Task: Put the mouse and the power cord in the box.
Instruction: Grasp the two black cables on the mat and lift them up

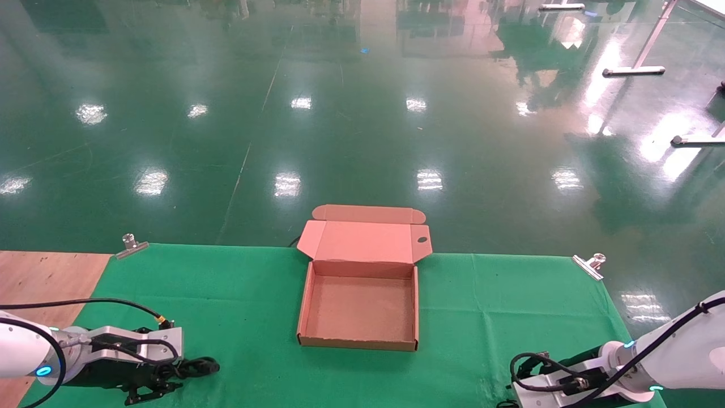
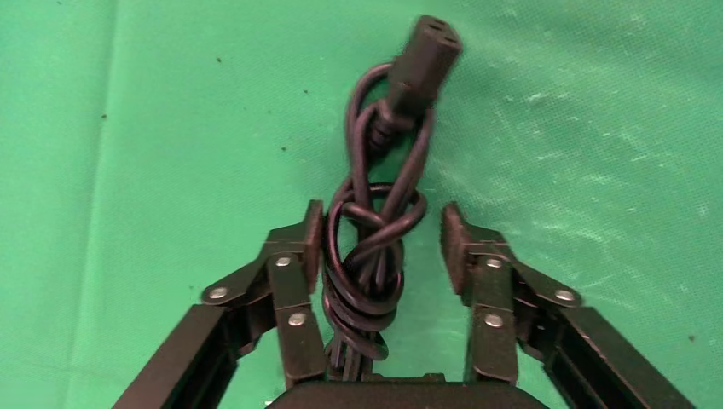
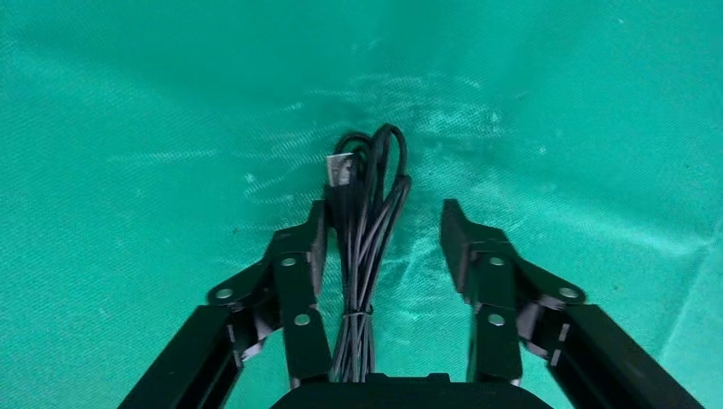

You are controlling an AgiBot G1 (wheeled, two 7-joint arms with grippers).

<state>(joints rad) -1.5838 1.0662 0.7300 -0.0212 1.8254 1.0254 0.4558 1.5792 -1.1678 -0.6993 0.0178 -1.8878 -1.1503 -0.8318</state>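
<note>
I expect the whole bundle (image 1: pixel 197 367) to stay together when I lift it, with its plug held out straight, because loops (image 2: pixel 368 268) go around the power cord's middle.
The box (image 1: pixel 358 341) stands open mid-table, nothing inside, its lid (image 1: pixel 365 241) folded back toward the far edge. The power cord (image 2: pixel 368 247) lies bundled on the green cloth with its chunky plug (image 2: pixel 424 53) pointing away. My left gripper (image 2: pixel 382 223) is open astride it, one pad touching the coils; in the head view the left gripper (image 1: pixel 170 378) and the power cord (image 1: pixel 193 367) sit at the near left. My right gripper (image 3: pixel 381 223) is open around the mouse's thin tied cable (image 3: pixel 365 247) and its USB plug (image 3: pixel 341 170). The mouse body is hidden.
A green cloth (image 1: pixel 238 306) covers the table, held by metal clips (image 1: pixel 132 245) (image 1: pixel 589 265) at the far corners. Bare wood (image 1: pixel 45 277) shows at the left. The right arm (image 1: pixel 668 345) enters at the near right corner. Beyond the far edge is glossy green floor.
</note>
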